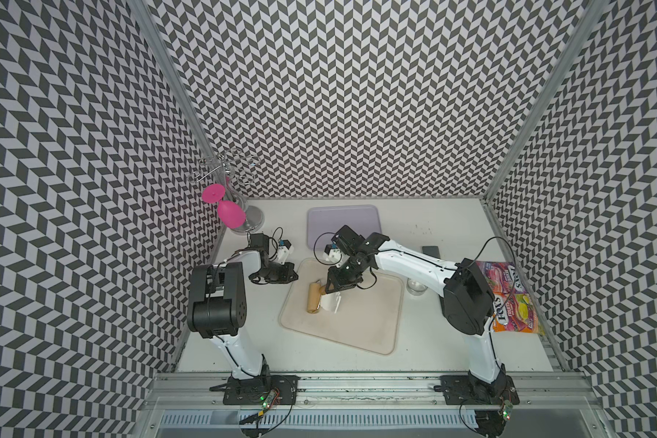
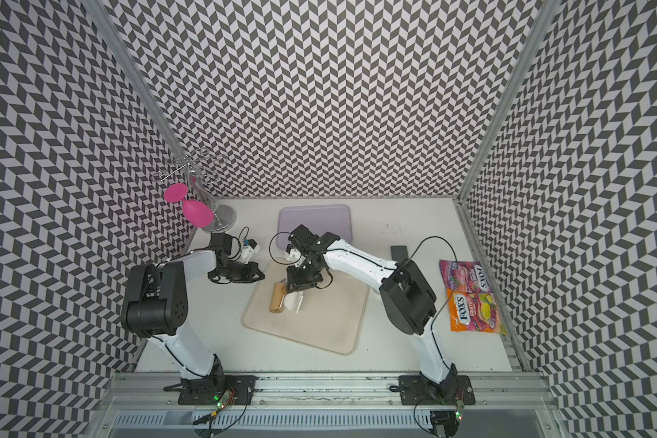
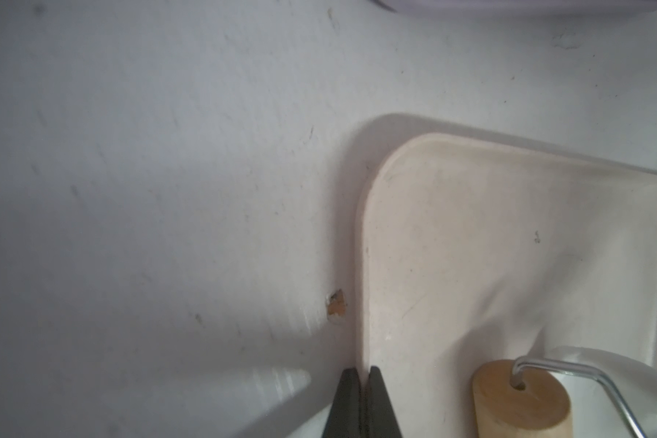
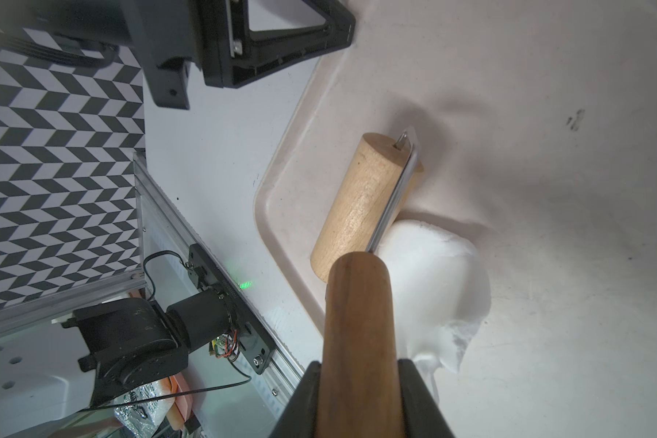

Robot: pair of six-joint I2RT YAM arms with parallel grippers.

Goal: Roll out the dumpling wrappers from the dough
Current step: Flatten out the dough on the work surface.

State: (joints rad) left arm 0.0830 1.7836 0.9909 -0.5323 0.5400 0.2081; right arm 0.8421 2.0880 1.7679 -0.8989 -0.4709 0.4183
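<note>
The roller's body (image 1: 314, 297) is beyond the dough's edge and near the tray's rim, so the robot's right gripper should move the roller back over the white dough lump (image 1: 331, 302) and roll there.
The dough (image 1: 331, 303) (image 2: 296, 302) (image 4: 433, 273) is a soft white lump on the beige tray (image 1: 361, 326) (image 2: 323, 326) (image 4: 277, 227), near its left end. A roller's pale wooden barrel (image 1: 313, 299) (image 2: 277, 299) (image 4: 361, 204) (image 3: 520, 402) lies against the lump's left side. My right gripper (image 1: 332, 286) (image 4: 359, 364) is shut on the roller's brown handle (image 4: 357, 314). My left gripper (image 1: 292, 275) (image 3: 363, 369) is shut on the tray's left rim (image 3: 365, 265). No dumpling wrappers are in view.
A lilac tray (image 1: 330, 220) lies at the back. A pink glass (image 1: 230, 212) hangs from a wire rack at the back left. Candy bags (image 1: 509, 299), a small glass dish (image 1: 416, 286) and a dark flat block (image 1: 431, 251) sit to the right.
</note>
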